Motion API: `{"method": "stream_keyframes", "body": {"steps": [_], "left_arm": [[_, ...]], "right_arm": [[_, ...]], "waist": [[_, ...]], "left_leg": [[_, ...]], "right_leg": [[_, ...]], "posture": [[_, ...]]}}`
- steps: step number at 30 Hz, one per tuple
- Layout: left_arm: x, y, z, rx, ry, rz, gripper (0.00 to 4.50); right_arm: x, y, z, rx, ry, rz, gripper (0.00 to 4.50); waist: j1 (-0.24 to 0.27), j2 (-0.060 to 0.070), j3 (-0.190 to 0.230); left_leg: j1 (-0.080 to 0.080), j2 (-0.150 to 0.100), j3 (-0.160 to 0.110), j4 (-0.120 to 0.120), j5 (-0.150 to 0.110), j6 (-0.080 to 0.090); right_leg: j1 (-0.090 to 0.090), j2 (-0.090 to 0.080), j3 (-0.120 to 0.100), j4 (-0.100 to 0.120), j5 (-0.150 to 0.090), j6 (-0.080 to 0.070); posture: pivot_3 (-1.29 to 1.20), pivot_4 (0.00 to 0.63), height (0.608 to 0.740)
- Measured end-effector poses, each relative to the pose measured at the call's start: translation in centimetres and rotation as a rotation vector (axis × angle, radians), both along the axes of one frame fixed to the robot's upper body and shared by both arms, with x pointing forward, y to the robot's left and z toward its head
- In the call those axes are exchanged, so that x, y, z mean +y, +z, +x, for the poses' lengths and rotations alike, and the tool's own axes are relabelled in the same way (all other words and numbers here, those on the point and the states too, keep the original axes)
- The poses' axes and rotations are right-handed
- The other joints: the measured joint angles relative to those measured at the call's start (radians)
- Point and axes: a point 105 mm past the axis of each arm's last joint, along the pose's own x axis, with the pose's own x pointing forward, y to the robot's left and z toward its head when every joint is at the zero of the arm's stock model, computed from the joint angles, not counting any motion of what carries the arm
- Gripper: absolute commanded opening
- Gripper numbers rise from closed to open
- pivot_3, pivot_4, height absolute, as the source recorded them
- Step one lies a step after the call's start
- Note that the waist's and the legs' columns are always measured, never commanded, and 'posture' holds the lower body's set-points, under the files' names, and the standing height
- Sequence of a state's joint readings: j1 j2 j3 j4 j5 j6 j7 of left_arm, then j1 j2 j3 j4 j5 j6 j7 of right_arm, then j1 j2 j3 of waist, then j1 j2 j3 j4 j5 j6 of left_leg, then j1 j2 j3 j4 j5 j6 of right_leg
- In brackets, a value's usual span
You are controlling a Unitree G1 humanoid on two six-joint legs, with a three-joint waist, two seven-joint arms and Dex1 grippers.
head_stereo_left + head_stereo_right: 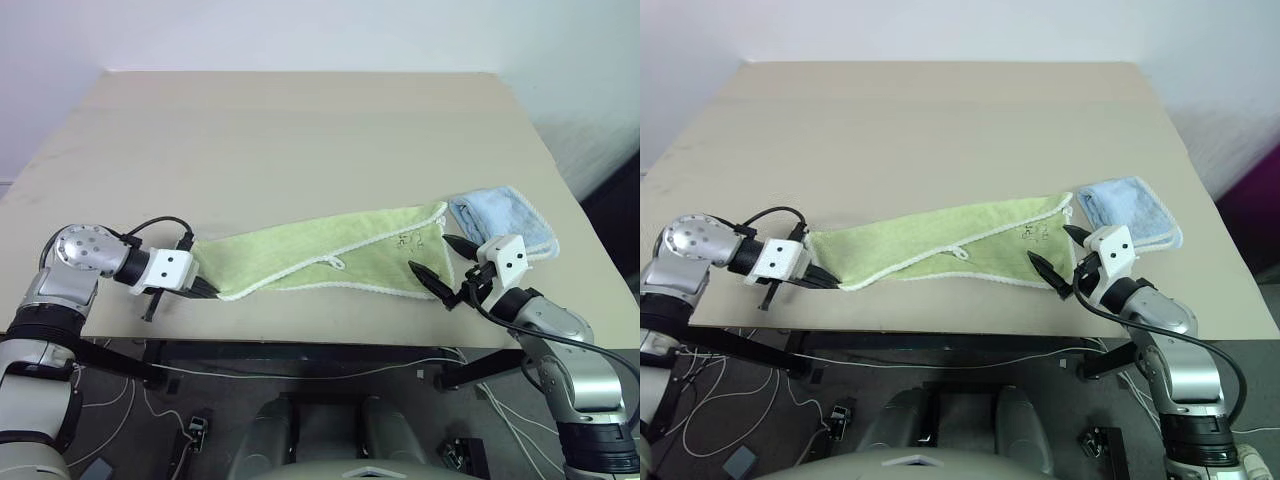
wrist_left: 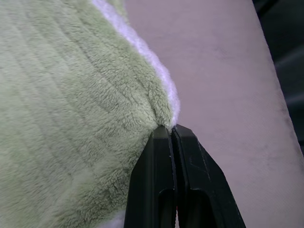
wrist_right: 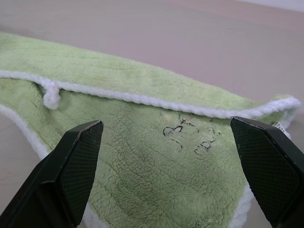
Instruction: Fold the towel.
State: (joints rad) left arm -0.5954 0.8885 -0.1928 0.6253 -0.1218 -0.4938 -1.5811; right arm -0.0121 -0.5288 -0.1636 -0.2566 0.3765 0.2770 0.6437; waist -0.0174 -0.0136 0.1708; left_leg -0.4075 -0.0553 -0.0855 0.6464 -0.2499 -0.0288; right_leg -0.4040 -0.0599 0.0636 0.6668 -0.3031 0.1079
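Observation:
I expect that folded-over flap (image 1: 340,236) will swing to the towel's far side when I lift it, because the white edging with the loop (image 1: 332,261) runs across the towel's middle.
The light yellow-green towel (image 1: 330,255) lies in a crumpled, half-folded band along the table's near edge, white edging and a small white loop (image 1: 335,263) showing. My left gripper (image 1: 207,288) is shut on the towel's left end; in the left wrist view its fingertips (image 2: 169,129) pinch the cloth right by the white edging. My right gripper (image 1: 432,254) is open at the towel's right end. Its two fingers (image 3: 71,161) straddle the corner with the faint embroidery (image 3: 187,137), hovering just over the cloth and gripping nothing.
A smaller light blue towel (image 1: 505,220) lies folded just beyond the right gripper, touching the green towel's right corner. The beige table (image 1: 300,130) stretches bare behind the towels. Its front edge runs just under both grippers, with cables on the floor below.

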Motion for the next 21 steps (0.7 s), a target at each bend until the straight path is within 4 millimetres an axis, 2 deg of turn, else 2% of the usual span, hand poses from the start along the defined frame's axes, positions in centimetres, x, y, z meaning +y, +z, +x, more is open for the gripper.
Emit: {"method": "stream_keyframes", "body": {"steps": [2,7,9,15,21], "left_arm": [[-0.1,0.9,0.7,-0.011,0.065,-0.083,0.01],[-0.4,5.2,3.3,-0.048,0.258,-0.337,0.01],[-0.3,6.7,3.6,-0.061,0.285,-0.401,0.01],[0.1,6.9,4.0,-0.054,0.372,-0.461,0.01],[0.6,6.9,4.0,-0.075,0.415,-0.484,0.01]], "right_arm": [[0.0,0.0,0.0,0.001,0.003,0.0,4.5],[0.2,0.3,0.1,-0.006,0.021,-0.006,4.5],[0.2,0.6,0.2,-0.016,0.037,-0.017,4.5],[0.5,2.1,1.8,-0.084,0.116,-0.157,4.5],[-1.8,2.9,6.2,-0.168,0.105,-0.484,4.5]], "waist": [[0.0,0.0,0.0],[0.001,0.0,0.0],[-0.004,0.0,0.0],[-0.003,0.0,0.0],[-0.002,0.0,0.0]], "left_leg": [[0.0,0.0,0.0,0.0,0.0,0.0],[0.0,0.0,-0.001,0.001,0.0,0.0],[0.0,0.0,-0.001,0.001,0.0,0.0],[0.0,0.0,-0.001,0.001,0.0,0.0],[0.0,0.0,0.0,0.001,0.0,0.0]], "right_leg": [[0.0,0.0,0.0,0.0,0.0,0.0],[0.0,0.0,-0.001,0.0,0.0,0.0],[0.0,0.0,-0.001,0.0,0.0,0.0],[0.0,0.001,-0.001,0.0,0.0,0.0],[-0.001,0.0,-0.001,0.001,0.0,0.0]], "posture": [[0.0,0.15,0.74],[0.0,0.15,0.74],[0.0,0.15,0.74],[0.0,0.15,0.74],[0.0,0.15,0.74]]}}
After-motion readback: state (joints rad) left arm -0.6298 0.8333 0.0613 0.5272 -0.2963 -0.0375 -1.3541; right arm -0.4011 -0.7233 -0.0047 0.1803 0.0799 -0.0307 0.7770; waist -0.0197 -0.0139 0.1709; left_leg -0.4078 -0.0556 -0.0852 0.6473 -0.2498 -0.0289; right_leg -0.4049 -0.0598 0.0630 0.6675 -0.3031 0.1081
